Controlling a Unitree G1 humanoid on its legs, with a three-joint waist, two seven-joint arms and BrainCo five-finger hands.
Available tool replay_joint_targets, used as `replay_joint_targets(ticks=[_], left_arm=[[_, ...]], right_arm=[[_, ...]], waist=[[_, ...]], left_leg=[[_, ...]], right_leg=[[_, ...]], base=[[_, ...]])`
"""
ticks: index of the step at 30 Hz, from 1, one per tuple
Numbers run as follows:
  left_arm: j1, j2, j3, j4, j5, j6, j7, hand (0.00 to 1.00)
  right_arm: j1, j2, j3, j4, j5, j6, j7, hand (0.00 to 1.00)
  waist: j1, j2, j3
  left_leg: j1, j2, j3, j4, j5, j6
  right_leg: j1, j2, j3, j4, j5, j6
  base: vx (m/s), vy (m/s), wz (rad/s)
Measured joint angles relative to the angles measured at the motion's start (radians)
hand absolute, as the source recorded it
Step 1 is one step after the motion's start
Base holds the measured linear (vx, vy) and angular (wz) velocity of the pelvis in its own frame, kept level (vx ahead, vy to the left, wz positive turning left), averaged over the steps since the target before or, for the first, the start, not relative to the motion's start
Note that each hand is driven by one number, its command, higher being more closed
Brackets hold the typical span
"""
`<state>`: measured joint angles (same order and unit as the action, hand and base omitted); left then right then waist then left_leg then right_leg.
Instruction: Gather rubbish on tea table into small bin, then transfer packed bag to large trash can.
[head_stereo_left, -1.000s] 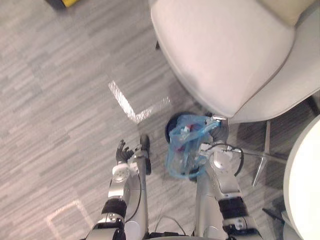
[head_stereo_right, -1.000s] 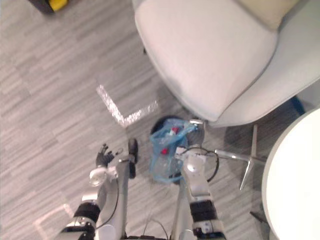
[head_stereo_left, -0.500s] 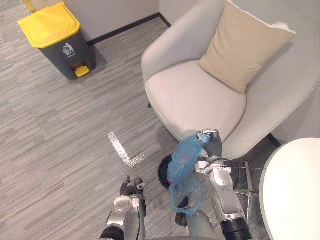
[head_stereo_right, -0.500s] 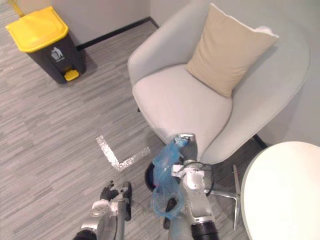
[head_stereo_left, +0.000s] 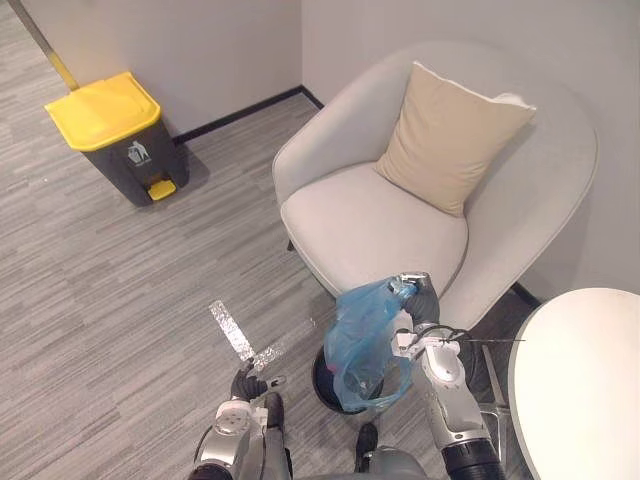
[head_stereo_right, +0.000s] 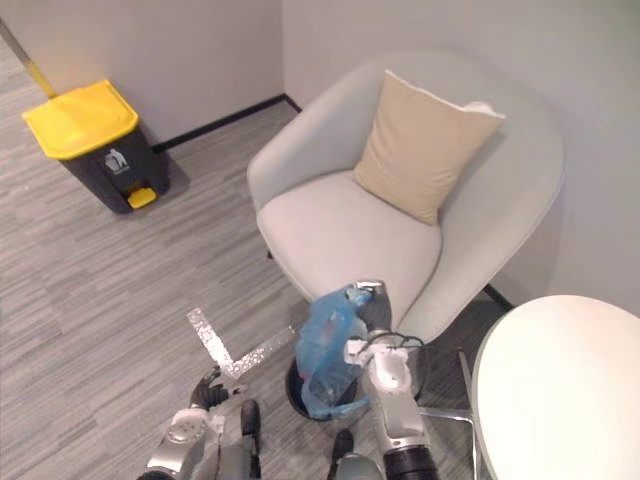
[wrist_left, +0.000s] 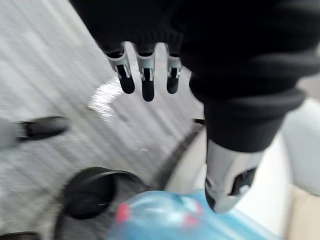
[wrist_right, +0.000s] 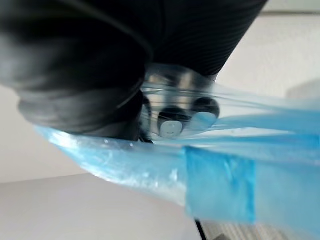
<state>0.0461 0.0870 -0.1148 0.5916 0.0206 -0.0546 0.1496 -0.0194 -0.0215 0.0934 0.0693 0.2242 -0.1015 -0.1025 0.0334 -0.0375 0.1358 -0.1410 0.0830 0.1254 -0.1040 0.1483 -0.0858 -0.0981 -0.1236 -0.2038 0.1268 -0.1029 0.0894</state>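
The bag (head_stereo_left: 362, 342) will come off freely and leave the bin standing empty when I lift, because the bin's black rim (head_stereo_left: 319, 384) is visibly clear of blue film.
A blue see-through bag (head_stereo_left: 362, 345) with rubbish inside hangs from my right hand (head_stereo_left: 417, 297), which is shut on its gathered top in front of the armchair. In the right wrist view my fingers (wrist_right: 175, 120) are curled round the stretched blue film (wrist_right: 220, 185). The bag's lower end is at the mouth of the small black bin (head_stereo_left: 326, 375) on the floor. My left hand (head_stereo_left: 246, 385) is low beside the bin, open and holding nothing; its straight fingers (wrist_left: 145, 75) point over the floor, with the bin (wrist_left: 95, 192) and bag (wrist_left: 160, 220) close by. The large grey trash can with a yellow lid (head_stereo_left: 118, 130) stands far left by the wall.
A light grey armchair (head_stereo_left: 380, 225) with a beige cushion (head_stereo_left: 450, 135) stands right behind the bag. A white round table (head_stereo_left: 580, 385) is at the right. A silver tape corner (head_stereo_left: 240, 340) marks the grey floor, which lies open between me and the trash can.
The camera has tilted up, bringing the trash can and the whole chair into view. My right hand has raised the blue bag up out of the small bin.
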Motion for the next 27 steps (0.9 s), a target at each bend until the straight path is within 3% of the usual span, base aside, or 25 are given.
replay_joint_targets(ticks=[8,15,18,23,27], left_arm=[[0.046,0.019,-0.104,-0.347,-0.004,-0.028,0.000,0.00],[0.016,0.066,-0.184,-0.465,0.031,-0.068,-0.007,0.00],[-0.021,0.117,-0.208,-0.504,0.072,-0.071,-0.026,0.00],[-0.115,0.258,-0.234,-0.523,0.186,-0.117,-0.041,0.00],[-0.119,0.307,-0.237,-0.523,0.265,-0.136,-0.047,0.00]], right_arm=[[-0.018,-0.068,0.081,-0.019,0.221,0.000,0.038,1.00],[-0.104,-0.154,0.112,-0.030,0.270,0.000,0.094,1.00],[-0.131,-0.198,0.133,-0.067,0.300,-0.003,0.137,1.00],[-0.140,-0.261,0.175,-0.089,0.341,-0.003,0.192,1.00],[-0.170,-0.284,0.188,-0.095,0.369,-0.004,0.220,1.00]], waist=[[0.004,0.024,-0.051],[-0.001,0.023,-0.067],[-0.002,0.025,-0.075],[-0.012,0.027,-0.095],[-0.027,0.027,-0.103]], left_leg=[[0.002,-0.001,-0.003,-0.003,0.001,0.001],[0.016,-0.005,-0.002,0.000,0.014,0.017],[0.021,0.001,0.000,0.000,0.014,0.017],[0.036,0.008,0.003,-0.006,0.015,0.015],[0.036,0.013,0.010,-0.006,0.014,0.014]], right_leg=[[0.030,0.003,0.012,-0.059,0.038,0.006],[0.056,0.009,0.017,-0.079,0.053,0.000],[0.059,0.016,0.021,-0.081,0.054,-0.002],[0.066,0.023,0.027,-0.088,0.058,-0.008],[0.065,0.028,0.038,-0.101,0.067,-0.012]], base=[[0.00,0.020,-0.02],[0.05,-0.002,-0.02],[-0.01,-0.004,-0.03],[-0.03,-0.002,-0.04],[-0.03,0.004,-0.08]])
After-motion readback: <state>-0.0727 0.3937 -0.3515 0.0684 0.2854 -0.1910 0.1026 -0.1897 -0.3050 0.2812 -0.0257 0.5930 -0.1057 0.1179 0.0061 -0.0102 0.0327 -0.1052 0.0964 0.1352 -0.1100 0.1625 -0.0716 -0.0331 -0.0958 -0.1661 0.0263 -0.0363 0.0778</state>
